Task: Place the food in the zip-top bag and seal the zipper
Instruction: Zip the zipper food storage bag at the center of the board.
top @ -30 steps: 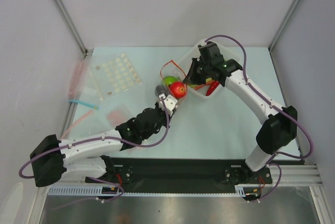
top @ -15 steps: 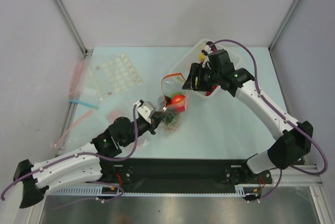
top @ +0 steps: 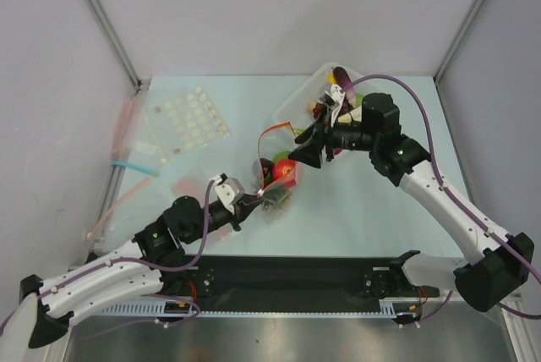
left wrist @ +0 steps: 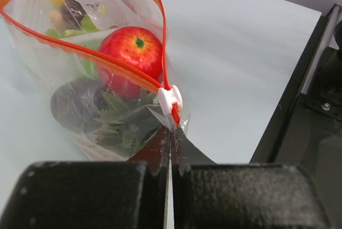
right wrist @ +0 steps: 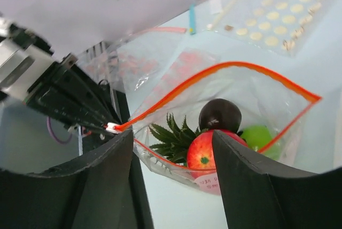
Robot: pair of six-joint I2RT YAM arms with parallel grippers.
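The orange-red zipper will close into a straight line when I pull the slider along, because the zipper's sides come together at the white slider (top: 260,192).
The clear zip-top bag (top: 269,178) lies mid-table with its mouth gaping. The orange-red zipper (right wrist: 235,66) forms an open loop, its white slider (left wrist: 170,98) at the near end. Inside lie a round red fruit (right wrist: 202,151), a round green fruit (right wrist: 263,139), the pineapple's green crown (right wrist: 170,139) and a dark round fruit (right wrist: 219,115). My left gripper (left wrist: 170,138) is shut on the bag's corner just below the slider. My right gripper (top: 306,152) hangs open over the bag's far side, holding nothing.
A clear bin (top: 292,106) with more toy food stands at the back right, behind the right gripper. A sheet of white dots (top: 188,121), a packet of pink dots (top: 186,186) and a blue strip (top: 131,165) lie at the left. The black base rail (top: 296,273) runs along the near edge.
The left gripper closed on the bag's corner and drew it toward the near edge. The right gripper opened and swung from the bin toward the bag.
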